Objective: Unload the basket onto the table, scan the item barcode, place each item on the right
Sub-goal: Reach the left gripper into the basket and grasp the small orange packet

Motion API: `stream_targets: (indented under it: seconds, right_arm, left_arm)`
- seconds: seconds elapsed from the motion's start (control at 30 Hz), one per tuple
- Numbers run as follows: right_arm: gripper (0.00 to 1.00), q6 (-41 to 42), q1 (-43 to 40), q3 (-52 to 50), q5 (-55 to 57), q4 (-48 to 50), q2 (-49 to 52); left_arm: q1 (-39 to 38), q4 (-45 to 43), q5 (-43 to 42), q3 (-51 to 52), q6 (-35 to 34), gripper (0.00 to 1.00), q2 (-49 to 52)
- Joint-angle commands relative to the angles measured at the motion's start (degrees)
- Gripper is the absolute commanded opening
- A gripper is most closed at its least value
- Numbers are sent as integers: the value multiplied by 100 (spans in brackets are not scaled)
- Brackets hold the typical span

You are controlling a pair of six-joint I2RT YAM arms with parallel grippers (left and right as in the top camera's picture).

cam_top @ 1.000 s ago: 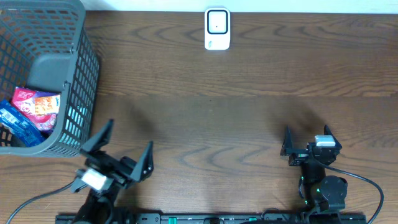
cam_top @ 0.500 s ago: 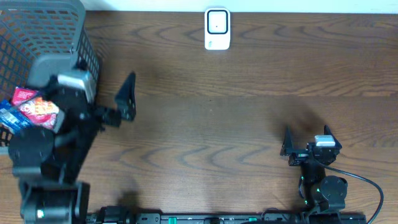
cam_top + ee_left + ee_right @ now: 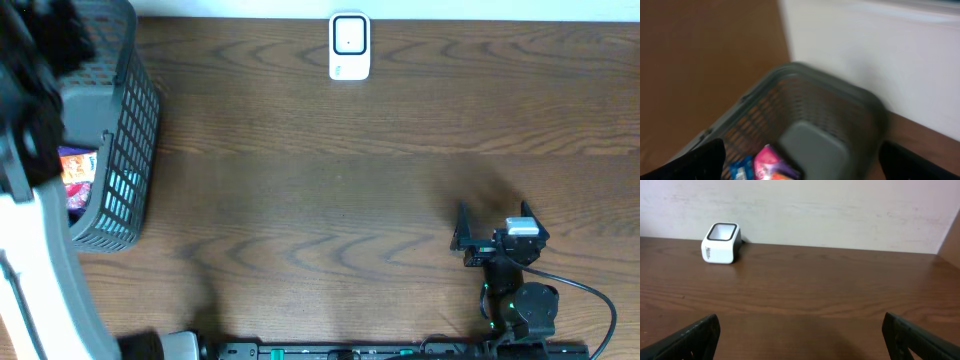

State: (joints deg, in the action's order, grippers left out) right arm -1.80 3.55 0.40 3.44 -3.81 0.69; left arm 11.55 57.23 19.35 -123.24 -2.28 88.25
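Note:
The orange packet [image 3: 80,167] lies uncovered below the basket's opening [image 3: 807,112]. My left gripper should keep moving its open fingers down until they are on both sides of that packet.
Snack packets, pink [image 3: 771,162] and blue [image 3: 742,169], lie at the bottom of a grey mesh basket [image 3: 840,86]; from overhead only a pink-orange packet [image 3: 76,166] shows. In the blurred left wrist view my left gripper [image 3: 800,147] hangs open high above the basket's mouth, holding nothing. From overhead the raised left arm [image 3: 30,230] is a blur over the basket, and its jaws cannot be made out. The white scanner [image 3: 349,46] stands at the table's back edge. Low at the front right, my right gripper [image 3: 490,226] faces the scanner [image 3: 720,243], open and empty.
The basket [image 3: 135,120] fills the table's left side, with a flat grey panel [image 3: 807,150] inside it next to the packets. A pale wall [image 3: 840,210] runs behind the table's far edge. Brown wooden tabletop [image 3: 340,190] lies between basket, scanner and right arm.
My left arm has risen from the table's front left and swung up over the basket, its gripper still open. The right arm has not moved.

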Motion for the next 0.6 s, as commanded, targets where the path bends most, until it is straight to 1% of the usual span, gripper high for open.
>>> stream_targets:
  seconds: [0.0, 0.07, 0.13, 0.2, 0.3, 0.37, 0.43, 0.5, 0.53, 0.57]
  right_arm:
    - [99, -44, -24, -11, 9, -22, -37]
    - [99, -44, -24, -11, 9, -22, -37]
    - [99, -44, -24, -11, 9, -22, -37]
    - [99, -44, -24, -11, 9, -22, -37]
    - [99, -44, -24, -11, 11, -22, -37]
    - [99, -44, -24, -11, 9, -22, -37]
    - [99, -44, -24, -11, 9, -22, -37]
    - [99, -44, -24, -11, 9, -22, -37]
    - [99, -44, -24, -11, 9, -22, -37]
    - [99, -44, -24, -11, 11, -22, -37]
  left_arm:
    - [533, 96, 326, -278, -1043, 98, 579]
    - [662, 103, 111, -271, -1248, 98, 785]
    - [708, 297, -177, -271, -1263, 98, 931]
    - [713, 754, -216, -232, -1263, 98, 1049]
    - [767, 815, -197, -98, -1279, 98, 1215]
    - [833, 957, -177, -70, -1460, 98, 1370]
    - [914, 1250, 133, -70, -2225, 98, 1539]
    - [999, 1700, 702, -70, -3322, 98, 1716]
    - [1062, 1991, 859, -70, -4015, 98, 1869]
    - [1091, 2094, 828, -68, -4284, 98, 1969]
